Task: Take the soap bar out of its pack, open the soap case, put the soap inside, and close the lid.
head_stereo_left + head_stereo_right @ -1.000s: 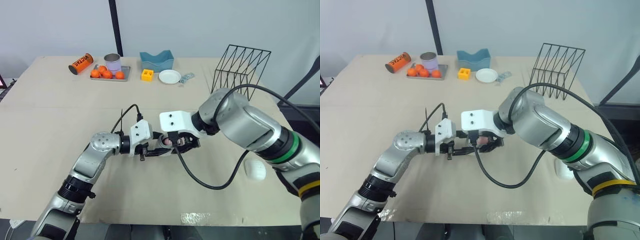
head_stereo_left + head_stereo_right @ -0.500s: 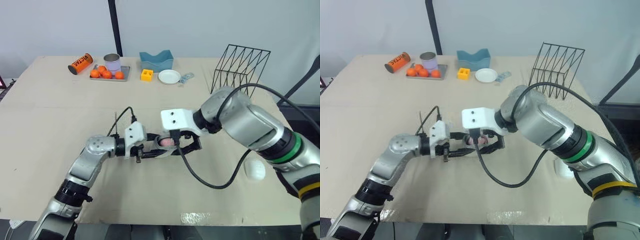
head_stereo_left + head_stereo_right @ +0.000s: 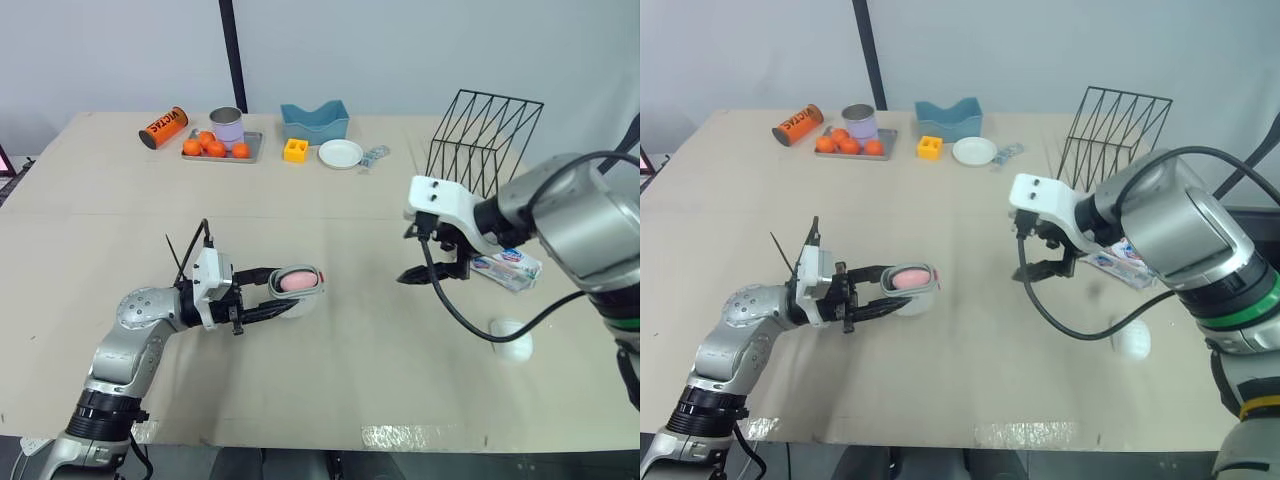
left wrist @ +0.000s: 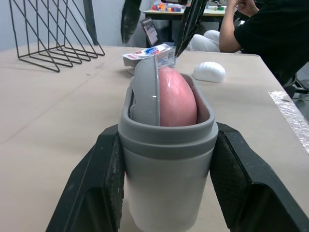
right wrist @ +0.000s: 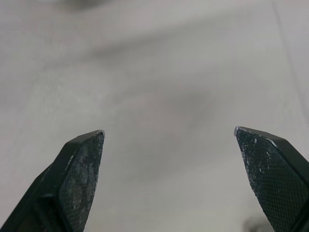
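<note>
The whitish lid (image 3: 512, 340) is lying apart from the soap case (image 3: 298, 288), so I expect it will go down over the soap bar when I press it on.
My left gripper (image 3: 287, 296) is shut on a grey soap case (image 3: 299, 289) and holds it just above the table, left of centre. A pink soap bar (image 3: 296, 280) lies in the open case. In the left wrist view the black fingers (image 4: 94, 192) clamp both sides of the case (image 4: 166, 159), and a grey lid (image 4: 145, 92) stands on edge beside the soap (image 4: 176, 99). My right gripper (image 3: 424, 273) hangs open and empty over bare table, well to the right of the case; its pads (image 5: 79, 164) are wide apart. The blue-and-white soap pack (image 3: 509, 267) lies by the right arm.
A white oval piece (image 3: 512, 339) lies at the front right. A black wire rack (image 3: 485, 135) stands at the back right. Along the back edge are an orange tube (image 3: 163, 127), a tray of oranges (image 3: 215, 149), a can (image 3: 226, 127), a blue holder (image 3: 314, 121), a yellow block (image 3: 294, 150) and a white dish (image 3: 340, 153).
My right gripper has left the case and swung away to the right, now open and empty. My left arm has drawn the case with the soap to the left.
</note>
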You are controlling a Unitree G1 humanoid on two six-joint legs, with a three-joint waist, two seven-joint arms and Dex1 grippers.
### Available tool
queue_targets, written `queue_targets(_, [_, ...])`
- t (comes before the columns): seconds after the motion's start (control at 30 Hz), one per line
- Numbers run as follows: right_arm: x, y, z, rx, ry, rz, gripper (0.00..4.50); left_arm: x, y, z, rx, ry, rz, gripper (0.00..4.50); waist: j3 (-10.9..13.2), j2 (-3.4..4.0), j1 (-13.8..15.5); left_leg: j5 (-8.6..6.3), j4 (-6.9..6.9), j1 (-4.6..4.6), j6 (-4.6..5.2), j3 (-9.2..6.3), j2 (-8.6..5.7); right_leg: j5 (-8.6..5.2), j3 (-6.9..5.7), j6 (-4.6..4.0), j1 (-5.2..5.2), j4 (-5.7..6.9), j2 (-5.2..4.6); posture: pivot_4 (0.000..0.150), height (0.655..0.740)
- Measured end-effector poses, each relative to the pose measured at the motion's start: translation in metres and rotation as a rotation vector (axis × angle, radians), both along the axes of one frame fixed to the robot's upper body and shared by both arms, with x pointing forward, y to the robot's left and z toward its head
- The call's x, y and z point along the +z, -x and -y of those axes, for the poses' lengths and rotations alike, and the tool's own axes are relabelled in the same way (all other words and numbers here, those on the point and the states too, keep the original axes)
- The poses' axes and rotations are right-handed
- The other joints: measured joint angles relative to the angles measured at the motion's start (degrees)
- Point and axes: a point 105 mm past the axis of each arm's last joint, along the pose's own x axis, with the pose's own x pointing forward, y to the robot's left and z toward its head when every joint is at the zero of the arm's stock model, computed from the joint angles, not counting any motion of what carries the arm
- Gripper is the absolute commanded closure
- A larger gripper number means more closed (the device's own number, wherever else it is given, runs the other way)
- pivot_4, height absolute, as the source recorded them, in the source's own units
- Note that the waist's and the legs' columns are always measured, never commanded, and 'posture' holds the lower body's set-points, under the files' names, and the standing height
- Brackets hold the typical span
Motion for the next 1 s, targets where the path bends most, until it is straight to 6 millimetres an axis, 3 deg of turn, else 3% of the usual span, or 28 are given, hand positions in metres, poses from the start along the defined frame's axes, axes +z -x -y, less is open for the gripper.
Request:
queue_targets(0.27, [-0.003,0.02,0.05,-0.276,0.029,-0.067,0.04,0.001,0.012,0.011,-0.102,0.002,-0.013,2.59,0.0,0.0,0.02,0.0,-0.02,0.0,0.01,0.02,-0.02,0.0,0.01,0.0,0.0,-0.02,0.0,0.15,0.74])
queue_targets(0.43, [-0.016,0.041,0.086,-0.472,0.065,-0.143,0.04,-0.004,0.017,0.019,-0.151,-0.001,-0.026,2.59,-0.01,0.03,0.04,0.0,-0.02,0.02,0.01,0.05,-0.01,0.0,0.04,0.0,0.02,-0.03,0.01,0.15,0.74])
queue_targets(0.67, [-0.04,0.056,0.108,-0.661,0.072,-0.223,0.04,-0.008,0.02,0.026,-0.176,0.009,-0.041,2.59,-0.05,0.11,-0.08,0.0,-0.07,0.18,0.01,0.16,0.03,0.01,0.14,-0.01,0.09,-0.02,0.06,0.15,0.74])
queue_targets(1.0, [-0.048,0.051,0.133,-0.841,0.054,-0.215,0.04,-0.01,0.018,0.026,-0.163,0.006,-0.049,2.59,-0.05,0.15,-0.07,0.0,-0.1,0.21,0.01,0.23,0.03,0.0,0.21,-0.01,0.09,-0.03,0.07,0.15,0.74])
